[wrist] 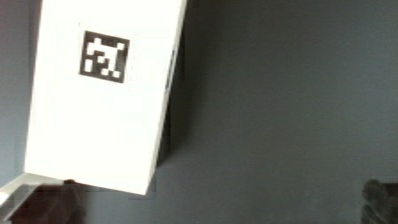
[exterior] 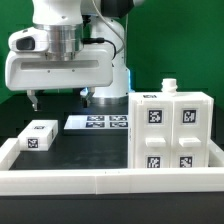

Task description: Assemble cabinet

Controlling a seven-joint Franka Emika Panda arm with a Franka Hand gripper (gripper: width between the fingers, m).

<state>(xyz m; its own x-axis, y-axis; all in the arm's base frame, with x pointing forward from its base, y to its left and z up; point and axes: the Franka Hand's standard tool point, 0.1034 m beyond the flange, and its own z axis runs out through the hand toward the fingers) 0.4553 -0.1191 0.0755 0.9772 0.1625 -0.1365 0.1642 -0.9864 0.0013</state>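
Note:
A small knob (exterior: 169, 85) sticks up from the cabinet's top. The flat white part (exterior: 39, 134) will swivel around the knob when I put it there and turn it.
The cabinet (exterior: 175, 131) is a large white box with two tall tagged fronts and stands upright at the exterior view's right, with a small knob on top. A small flat white part with tags lies on the black table at the exterior view's left. It also shows in the wrist view (wrist: 103, 95) as a long white panel. My gripper (exterior: 60, 99) hangs above and slightly to the right of this part, open and empty. In the wrist view the gripper (wrist: 210, 205) has its dark fingertips (wrist: 36, 205) wide apart, one beside the panel's near corner.
The marker board (exterior: 105, 121) lies flat at the back, between the arm's base and the cabinet. A long white border rail (exterior: 100, 181) runs along the front and up the left side of the black table.

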